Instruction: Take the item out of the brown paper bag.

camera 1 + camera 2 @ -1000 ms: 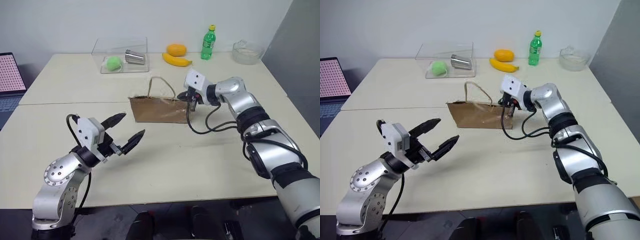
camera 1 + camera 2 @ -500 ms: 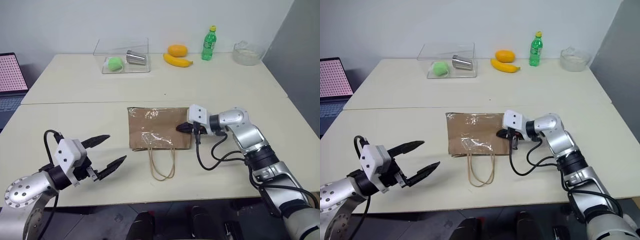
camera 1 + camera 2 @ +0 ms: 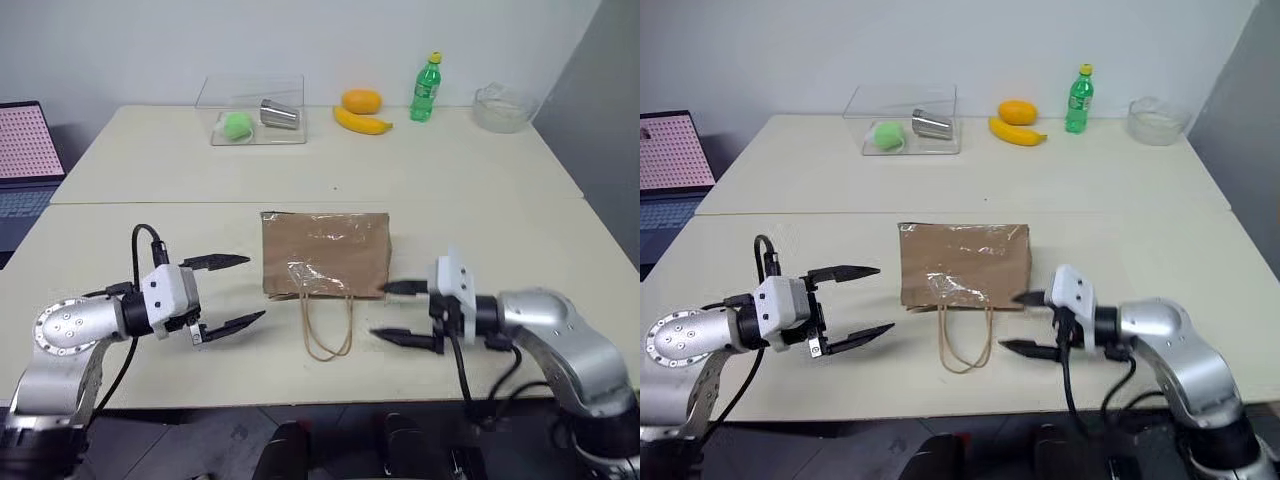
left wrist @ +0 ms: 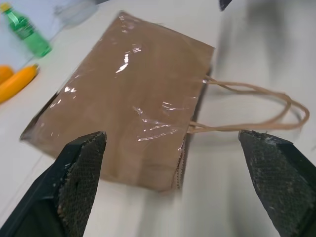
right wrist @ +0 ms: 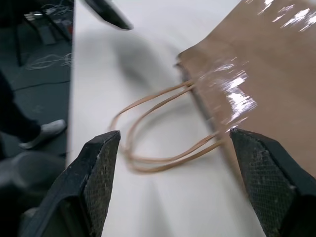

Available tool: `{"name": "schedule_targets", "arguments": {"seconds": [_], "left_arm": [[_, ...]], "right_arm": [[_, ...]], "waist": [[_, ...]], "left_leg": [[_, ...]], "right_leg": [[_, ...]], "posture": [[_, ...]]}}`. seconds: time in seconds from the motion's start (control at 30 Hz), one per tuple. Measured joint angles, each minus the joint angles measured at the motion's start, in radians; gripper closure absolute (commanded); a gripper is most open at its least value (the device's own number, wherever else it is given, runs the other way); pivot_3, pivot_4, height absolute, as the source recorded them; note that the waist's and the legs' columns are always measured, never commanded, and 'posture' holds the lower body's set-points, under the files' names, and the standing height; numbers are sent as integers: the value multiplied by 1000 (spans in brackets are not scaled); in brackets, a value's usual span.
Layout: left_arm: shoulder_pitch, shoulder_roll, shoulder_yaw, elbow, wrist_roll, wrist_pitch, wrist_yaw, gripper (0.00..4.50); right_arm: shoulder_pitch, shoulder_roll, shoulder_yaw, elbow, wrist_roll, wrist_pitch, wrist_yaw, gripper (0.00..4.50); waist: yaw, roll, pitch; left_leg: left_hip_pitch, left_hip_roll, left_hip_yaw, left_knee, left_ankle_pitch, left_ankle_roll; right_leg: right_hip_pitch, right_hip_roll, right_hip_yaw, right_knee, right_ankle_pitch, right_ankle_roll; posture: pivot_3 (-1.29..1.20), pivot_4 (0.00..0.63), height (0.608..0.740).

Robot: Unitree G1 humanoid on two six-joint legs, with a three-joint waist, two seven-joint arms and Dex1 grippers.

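The brown paper bag's opening point(image 3: 326, 296) has a thin dark gap point(image 4: 185, 152) running along it, so the opening will spread wide when I pull a loop handle up.
The brown paper bag point(image 3: 325, 253) lies flat on the table with a shiny creased patch facing up. Its two loop handles point(image 3: 326, 328) trail toward the table's near edge. The bag is visible. My left gripper point(image 3: 252, 288) hovers just left of the bag, open and empty, pointing at the bag's side. Just right of the handles, my right gripper point(image 3: 380, 311) is open and empty and points left at them. In the left wrist view the bag point(image 4: 128, 103) lies between my spread fingers point(image 4: 81, 173). The right wrist view shows the bag's mouth and handles point(image 5: 163, 128).
At the back stand a green bottle point(image 3: 425, 87), a banana point(image 3: 362, 122), an orange fruit point(image 3: 361, 100), a glass bowl point(image 3: 498, 105) and a clear box point(image 3: 255, 110) holding a green ball and a metal cup. A laptop point(image 3: 22, 150) sits far left.
The right gripper dragged the bag nearer, and the bag went from standing to lying flat. The gripper then let go, opened and drew back. The left gripper turned toward the bag.
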Motion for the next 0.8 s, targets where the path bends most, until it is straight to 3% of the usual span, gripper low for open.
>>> {"name": "schedule_targets", "arguments": {"seconds": [0.13, 0.4, 0.8], "left_arm": [[-118, -29, -108, 151, 71, -195, -69, 0], [-197, -91, -242, 331, 131, -390, -103, 0], [-245, -189, -336, 395, 137, -443, -95, 0]], "right_arm": [[53, -4, 0, -55, 11, 17, -77, 710], [139, -34, 11, -125, 28, 21, -167, 710], [155, -77, 10, -156, 77, 50, -227, 710]], "waist": [[-1, 0, 0], [1, 0, 0], [3, -1, 0]], "left_leg": [[0, -1, 0, 0, 0, 0], [-1, -1, -2, 1, 0, 0], [-1, -1, -2, 2, 0, 0]], "right_leg": [[0, 0, 0, 0, 0, 0], [1, 0, 0, 0, 0, 0], [1, 0, -1, 1, 0, 0]], "posture": [[0, 150, 740], [0, 150, 740], [0, 150, 740]]}}
